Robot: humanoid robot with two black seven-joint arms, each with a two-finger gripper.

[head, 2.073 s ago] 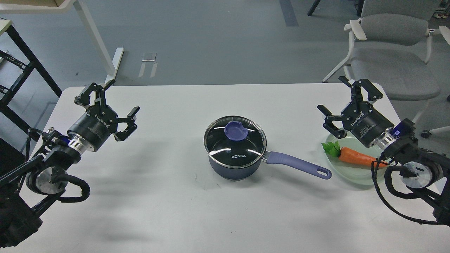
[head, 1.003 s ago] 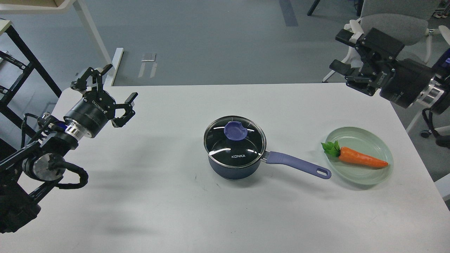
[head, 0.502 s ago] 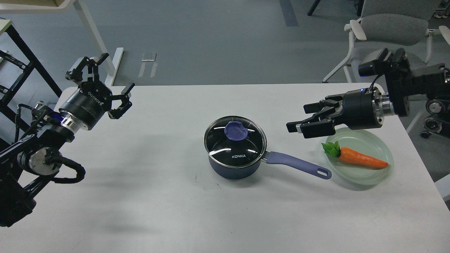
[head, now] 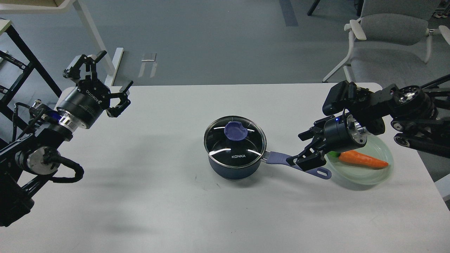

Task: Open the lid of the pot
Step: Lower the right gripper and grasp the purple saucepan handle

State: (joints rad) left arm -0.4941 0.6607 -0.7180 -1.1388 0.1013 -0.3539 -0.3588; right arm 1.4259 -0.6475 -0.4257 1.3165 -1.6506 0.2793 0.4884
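The clear glass pot lid lets only plain black show through, so I should expect an empty dark navy pot when I take the lid off.
The dark navy pot with white "KONKA" lettering stands at the middle of the white table. The clear glass pot lid sits closed on it, its purple-blue knob at the centre. The long purple-blue handle points right. My right gripper is open, its fingers spread just over the handle's outer half, and it holds nothing. My left gripper is open and empty, raised over the table's far left corner, well away from the pot.
A pale green plate with an orange carrot lies right of the handle, partly under my right wrist. A grey chair stands behind the table's right end, and a black rack to the left.
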